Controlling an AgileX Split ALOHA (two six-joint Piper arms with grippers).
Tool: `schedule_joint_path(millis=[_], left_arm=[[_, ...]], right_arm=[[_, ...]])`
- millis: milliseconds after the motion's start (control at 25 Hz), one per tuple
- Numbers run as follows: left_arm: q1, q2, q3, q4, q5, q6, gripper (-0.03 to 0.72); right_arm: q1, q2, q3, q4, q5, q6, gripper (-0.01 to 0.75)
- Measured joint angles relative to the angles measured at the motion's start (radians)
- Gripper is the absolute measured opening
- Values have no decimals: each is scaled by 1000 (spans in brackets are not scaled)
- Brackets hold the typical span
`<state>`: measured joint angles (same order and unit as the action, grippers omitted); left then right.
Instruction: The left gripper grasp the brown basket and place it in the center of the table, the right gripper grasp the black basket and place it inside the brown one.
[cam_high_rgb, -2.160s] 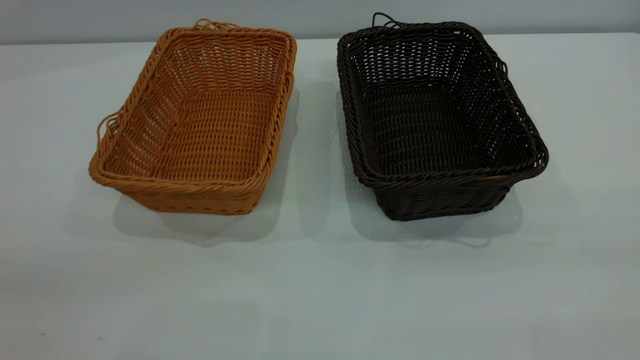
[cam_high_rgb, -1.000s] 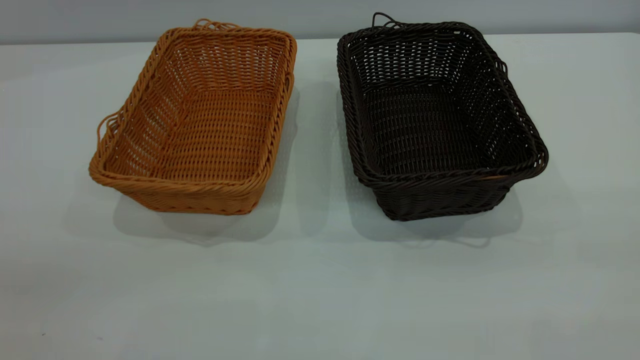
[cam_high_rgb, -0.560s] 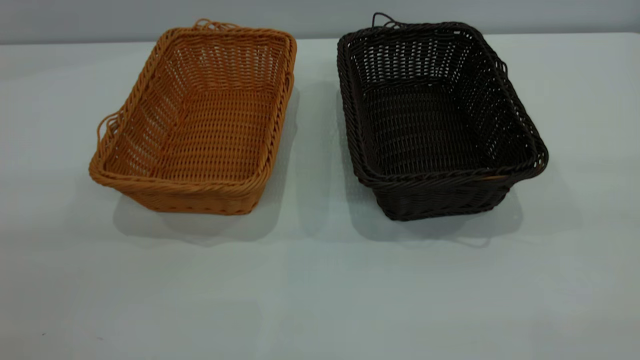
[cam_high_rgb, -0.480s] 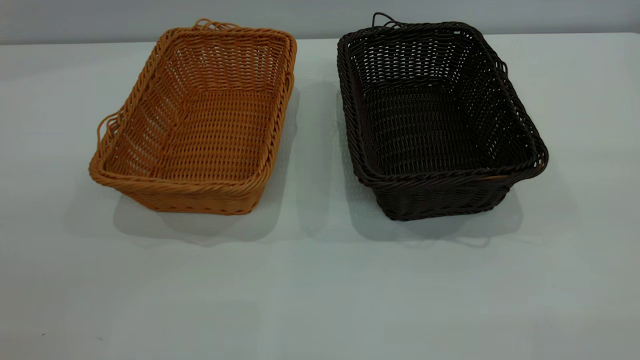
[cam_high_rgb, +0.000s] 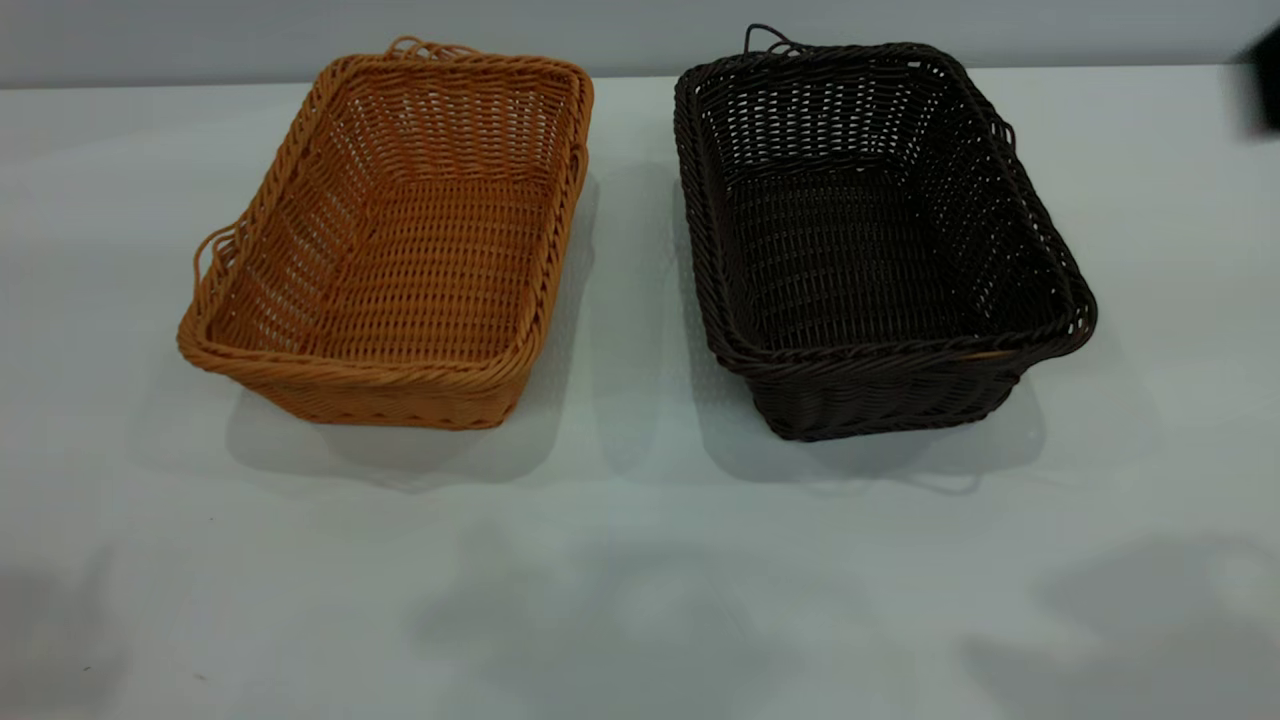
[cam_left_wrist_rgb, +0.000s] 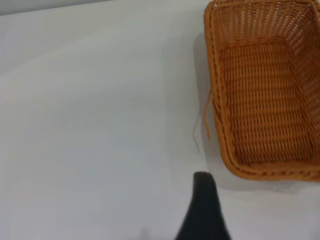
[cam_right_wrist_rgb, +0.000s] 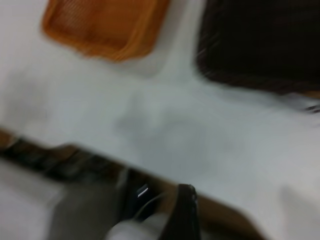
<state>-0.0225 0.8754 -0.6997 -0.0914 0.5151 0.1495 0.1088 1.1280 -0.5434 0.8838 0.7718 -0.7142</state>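
Observation:
The black basket's near corner (cam_high_rgb: 1065, 334), away from the brown basket, is clear, so my right gripper should keep going in until its fingers are on both sides of the black basket's rim there (cam_high_rgb: 1005, 348).
The brown basket (cam_high_rgb: 400, 240) stands upright on the table (cam_high_rgb: 640, 560) at the left. The black basket (cam_high_rgb: 870, 240) stands beside it at the right, a gap between them. Both are empty. My left gripper (cam_left_wrist_rgb: 240, 212) hovers over bare table, apart from the brown basket (cam_left_wrist_rgb: 265, 95), near its loop handle; one black finger (cam_left_wrist_rgb: 202, 205) shows with bare table beside it. My right gripper (cam_right_wrist_rgb: 225, 212) is high near the table's edge, away from the black basket (cam_right_wrist_rgb: 260, 45); one finger (cam_right_wrist_rgb: 186, 212) shows. A dark part of the right arm (cam_high_rgb: 1265, 85) enters the exterior view at the far right.
Soft shadows lie on the table's front part (cam_high_rgb: 1150, 620). A grey wall (cam_high_rgb: 640, 30) runs behind the table. The right wrist view shows the table's brown edge (cam_right_wrist_rgb: 220, 212) and dark clutter (cam_right_wrist_rgb: 60, 160) beyond it.
A dark part of the right arm has come into the exterior view at the far right. New shadows have spread over the table's front. Both baskets have stayed put.

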Motion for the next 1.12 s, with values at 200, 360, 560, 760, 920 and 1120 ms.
schedule_joint_path(millis=[200, 360, 560, 760, 920, 1120], left_arm=[[0, 136, 0, 0, -93, 0, 521], [0, 198, 0, 0, -114, 0, 521], [0, 244, 0, 0, -119, 0, 521], [0, 255, -6, 0, -118, -38, 521], [0, 281, -59, 0, -90, -57, 521], [0, 414, -176, -2, -46, -57, 521]], right_arm=[[199, 356, -25, 204, -122, 10, 590], [239, 586, -81, 453, -155, 176, 590], [240, 768, -131, 838, -192, 228, 579], [240, 905, -205, 890, -264, 345, 551], [240, 962, -249, 896, -391, 453, 544], [240, 982, -261, 902, -568, 543, 544]])
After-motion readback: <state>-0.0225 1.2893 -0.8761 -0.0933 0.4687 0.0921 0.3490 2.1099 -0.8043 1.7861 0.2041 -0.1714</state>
